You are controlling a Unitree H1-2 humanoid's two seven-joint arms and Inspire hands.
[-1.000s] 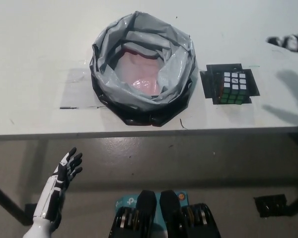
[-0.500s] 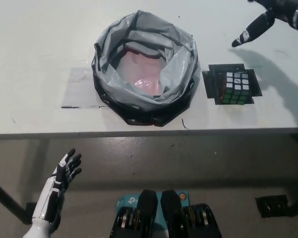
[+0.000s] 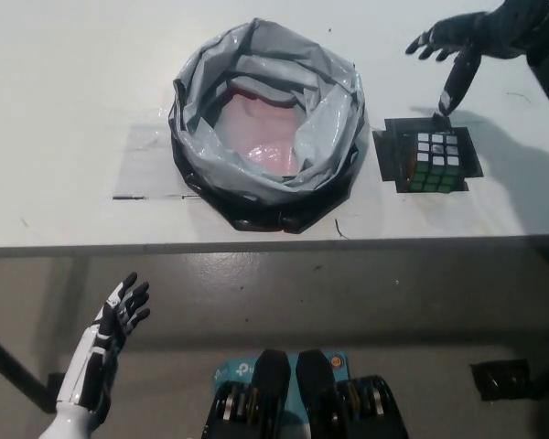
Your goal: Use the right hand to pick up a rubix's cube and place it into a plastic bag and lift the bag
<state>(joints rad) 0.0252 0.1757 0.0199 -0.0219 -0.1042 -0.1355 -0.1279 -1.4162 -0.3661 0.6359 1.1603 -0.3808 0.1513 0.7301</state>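
My gripper will lift the bag (image 3: 268, 128) by one side, and the bag will lose its round shape because the grey plastic bag's rim is limp and creased (image 3: 334, 110).
A Rubik's cube (image 3: 434, 160) with a white top and a green front face sits on a black square mat (image 3: 427, 157) on the white table, right of the bag. The grey plastic bag (image 3: 267, 123) stands open with its rim rolled down, showing a pinkish inside. My black right hand (image 3: 461, 48) hovers open just beyond and above the cube, one finger pointing down toward the cube's far edge. My white left hand (image 3: 115, 322) rests open below the table's front edge at the lower left.
A clear tape patch (image 3: 149, 163) lies on the table left of the bag. The table's front edge (image 3: 256, 247) runs across the middle, with grey floor below. A dark object (image 3: 503, 380) sits on the floor at lower right.
My right hand has come in from the right edge, moving left and down until its fingers hang just over the cube's far side. The left hand and bag have stayed put.
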